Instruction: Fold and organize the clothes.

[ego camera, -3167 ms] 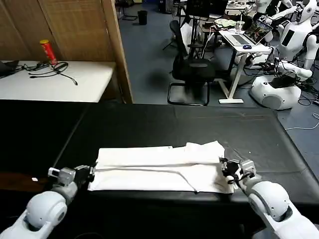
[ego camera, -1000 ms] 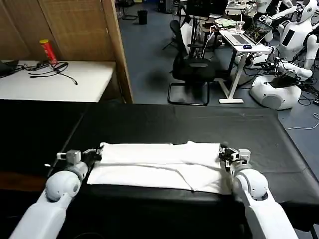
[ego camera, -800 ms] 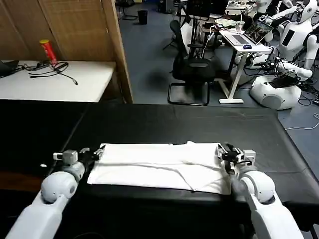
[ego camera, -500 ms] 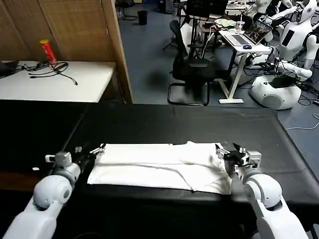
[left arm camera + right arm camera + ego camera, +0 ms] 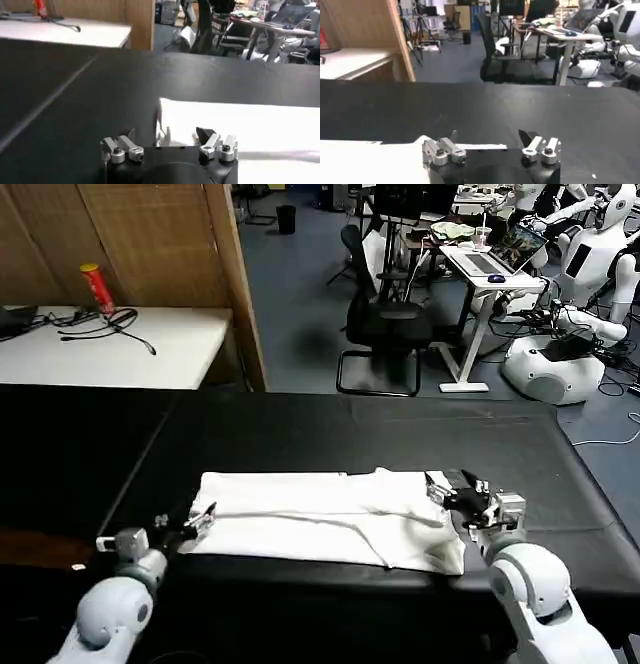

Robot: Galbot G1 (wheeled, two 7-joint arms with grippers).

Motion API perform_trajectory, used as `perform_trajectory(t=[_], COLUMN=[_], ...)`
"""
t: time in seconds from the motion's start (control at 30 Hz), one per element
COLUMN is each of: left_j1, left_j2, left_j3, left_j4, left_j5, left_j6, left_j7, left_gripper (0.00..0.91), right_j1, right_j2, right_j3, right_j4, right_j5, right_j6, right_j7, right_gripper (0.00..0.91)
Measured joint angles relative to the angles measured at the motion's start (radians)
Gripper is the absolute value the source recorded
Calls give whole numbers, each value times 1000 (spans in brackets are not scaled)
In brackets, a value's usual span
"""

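I expect a printed front hidden underneath when I flip the white T-shirt over, because the top shows fold edges, all plain white.
The clothes, one white T-shirt, lie folded into a long flat band across the black table. My left gripper is low at the band's left end with its jaws open, straddling the cloth's edge; the white cloth spreads ahead of it. At the band's right end my right gripper is also open, with nothing held. White cloth lies off one side of it, and a thin strip runs between its fingers.
A white side table with a red can and cables stands at the far left, beside a wooden partition. Beyond the black table are an office chair, a desk with a laptop and white robots.
Both grippers were shut at the shirt's ends, then opened. The left one has drawn back toward the near edge; the right one has risen a little.
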Motion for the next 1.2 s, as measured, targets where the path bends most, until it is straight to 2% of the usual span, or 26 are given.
perform_trajectory(t=[0.03,0.07,0.2,0.33,0.53,0.73,1.0,1.2], left_j1=[0,1,10,11,1,-15,-33,-13], left_j2=[-4,-8,-17,-24,-15,28,214,318], left_j3=[0,0,0,3,10,-9,-81,-105], left_j4=[4,7,7,12,11,21,93,112], left_j5=[2,4,7,24,53,175,236,199], left_j6=[-3,-4,-5,2,17,-11,-91,-90], left_j7=[0,-1,-2,7,18,36,53,19], left_gripper=[224,176,127,10,0,0,0,0], right_j1=[-2,-4,-7,-3,1,-1,-10,-19], right_j2=[0,0,0,1,4,3,16,33], right_j3=[0,-1,-1,-2,-3,9,20,19], right_j4=[3,5,7,11,14,17,14,15], right_j5=[-7,-13,-29,-30,-30,-28,-28,-42], right_j6=[2,5,14,15,17,18,22,23], right_j7=[-2,-6,-14,-26,-28,-29,-29,-27], right_gripper=[878,878,878,878,878,878,878,878])
